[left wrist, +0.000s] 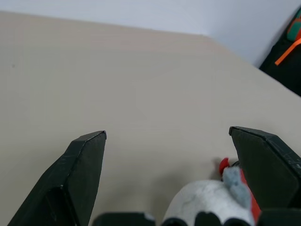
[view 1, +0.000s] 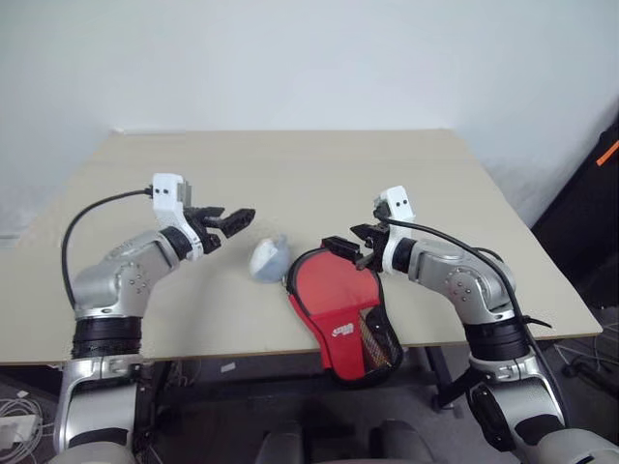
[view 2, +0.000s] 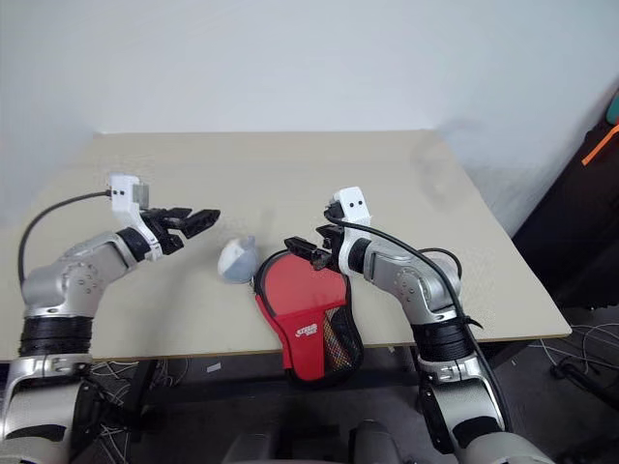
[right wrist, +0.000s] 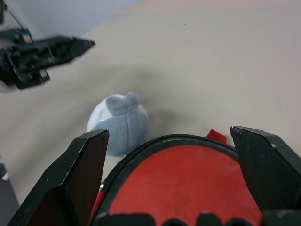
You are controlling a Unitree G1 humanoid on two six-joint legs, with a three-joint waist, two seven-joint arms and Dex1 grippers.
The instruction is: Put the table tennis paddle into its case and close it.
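Note:
The case's narrow end (view 1: 354, 350) is hanging loose off the table's edge, so next my right gripper pushes the case's red side (view 1: 334, 287) down before my left gripper pulls the zipper.
The case (view 1: 334, 295) lies red face up at the table's front edge, its narrow end with white logo and mesh pocket hanging over the edge. The table tennis paddle is hidden. My right gripper (view 1: 346, 247) hovers open just over the case's round far end; in the right wrist view its fingers (right wrist: 80, 174) stand wide apart above the black-trimmed red face (right wrist: 183, 183). My left gripper (view 1: 235, 220) is open above the table, left of the case, pointing toward it with nothing between its fingers (left wrist: 84, 165).
A small pale bluish-white lump (view 1: 269, 259) sits on the table (view 1: 319, 164) between the two grippers, touching the case's left rim. A dark object with an orange strap (view 1: 595, 184) stands off the table's right side. Cables lie on the floor at the left.

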